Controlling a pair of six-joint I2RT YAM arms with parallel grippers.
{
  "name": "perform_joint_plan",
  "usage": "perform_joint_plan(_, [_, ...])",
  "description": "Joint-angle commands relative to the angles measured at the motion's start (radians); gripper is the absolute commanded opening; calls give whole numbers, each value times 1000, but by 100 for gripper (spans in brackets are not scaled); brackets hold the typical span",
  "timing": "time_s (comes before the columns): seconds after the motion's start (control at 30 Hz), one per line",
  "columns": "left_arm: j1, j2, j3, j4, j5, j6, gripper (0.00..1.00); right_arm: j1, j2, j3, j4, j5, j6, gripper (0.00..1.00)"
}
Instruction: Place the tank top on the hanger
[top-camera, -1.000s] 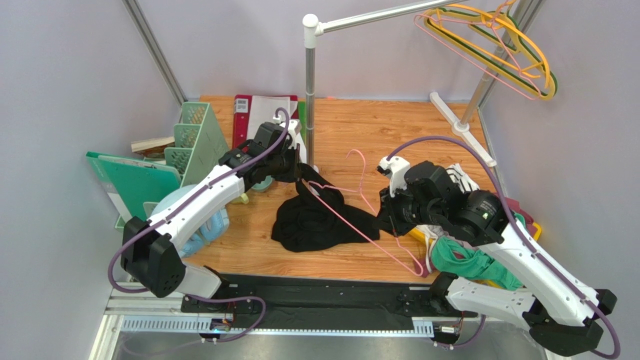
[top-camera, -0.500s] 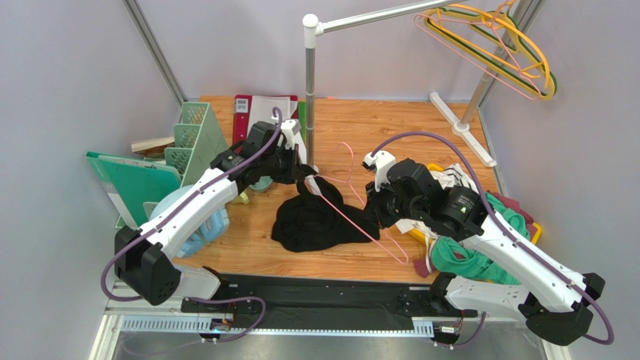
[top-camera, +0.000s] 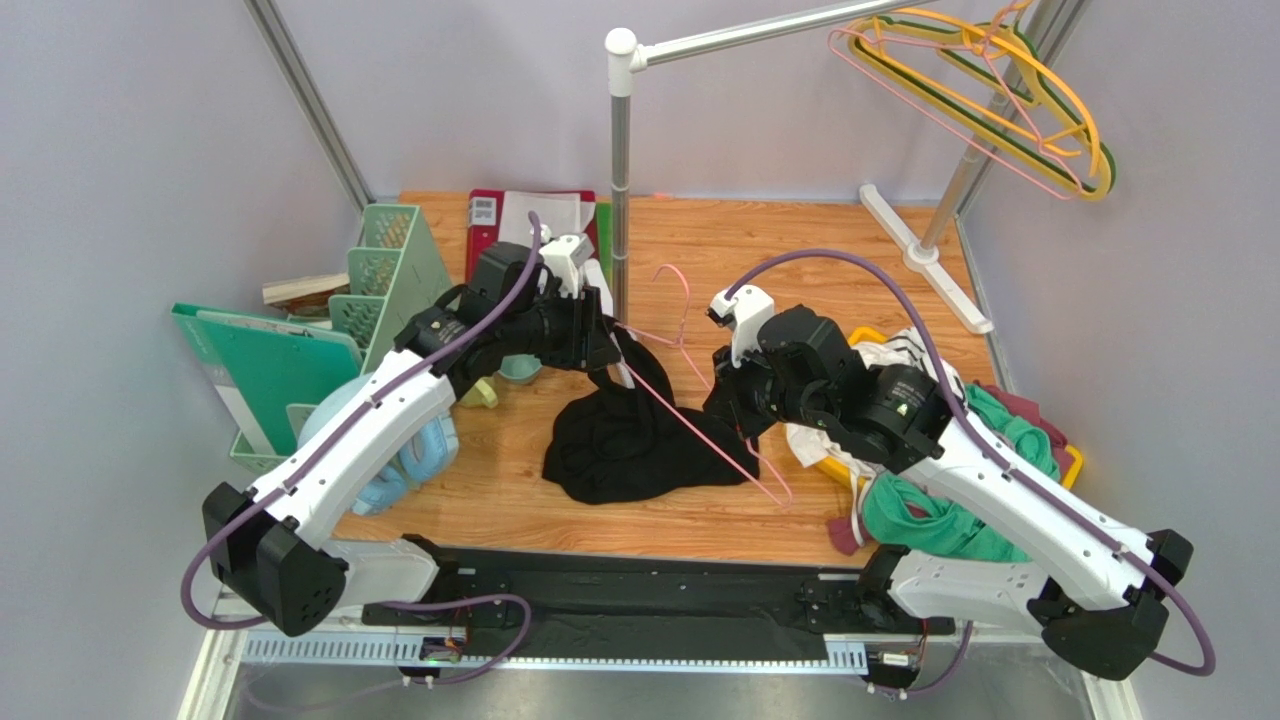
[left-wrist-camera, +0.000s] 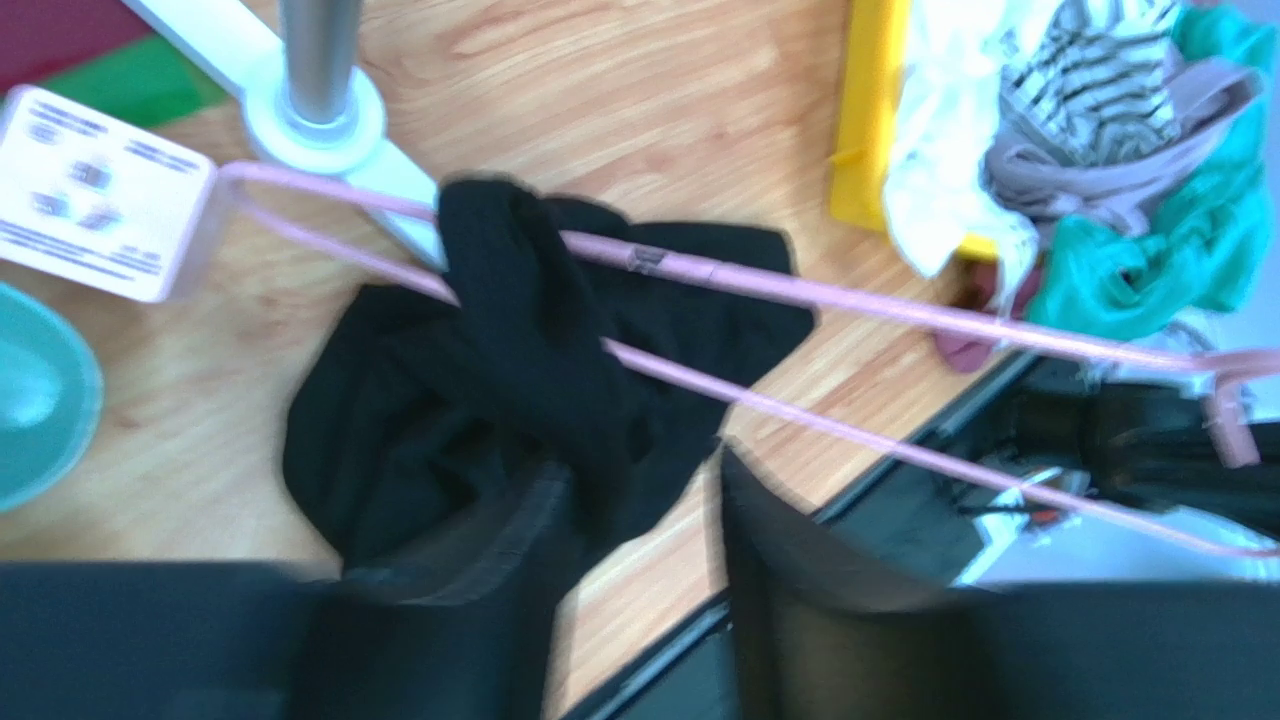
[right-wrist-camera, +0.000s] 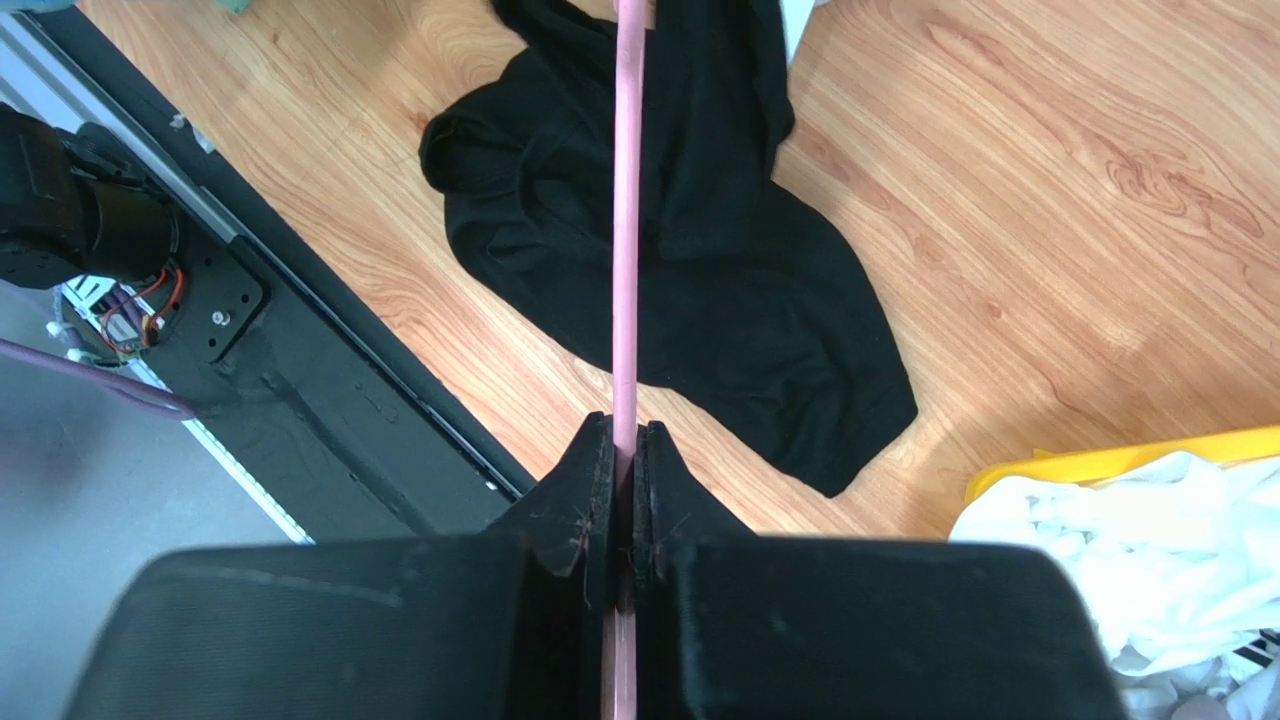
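Note:
The hanger's side (top-camera: 753, 447) opposite the draped tank top is in my right gripper, so next my left gripper grabs the hanger's wire (top-camera: 652, 335) near the hanger's hook to free my right gripper.
The black tank top (top-camera: 631, 438) lies crumpled on the wooden table, and one part of it is lifted and draped over the end of the pink hanger (top-camera: 706, 428). In the left wrist view that black fabric (left-wrist-camera: 504, 285) crosses both pink wires (left-wrist-camera: 842, 300). My left gripper (top-camera: 601, 342) hovers at that end with its jaws apart (left-wrist-camera: 639, 525), and bare wood shows between them. My right gripper (top-camera: 733, 402) is shut on the hanger's wire (right-wrist-camera: 625, 435), which runs straight out over the tank top (right-wrist-camera: 706, 285).
A metal rack pole (top-camera: 619, 180) stands just behind the left gripper. More hangers (top-camera: 992, 90) hang on its rail at the top right. A yellow basket (top-camera: 834, 468) with striped and green clothes (top-camera: 947, 518) sits at the right. A green file rack (top-camera: 391, 278) and a teal bowl (top-camera: 519, 365) are at the left.
My right arm has carried the hanger to the left and farther back. My left gripper has opened and let go of the black fabric, which now hangs on the hanger's end.

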Motion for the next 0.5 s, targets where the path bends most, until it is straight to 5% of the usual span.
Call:
perform_joint_plan(0.0, [22, -45, 28, -13, -68, 17, 62, 4, -30, 49, 76, -8, -22, 0])
perform_joint_plan(0.23, [125, -103, 73, -56, -15, 60, 80, 4, -72, 20, 221, -79, 12, 0])
perform_joint_plan(0.47, [175, -204, 141, -81, -16, 166, 82, 3, -87, 66, 228, -107, -18, 0])
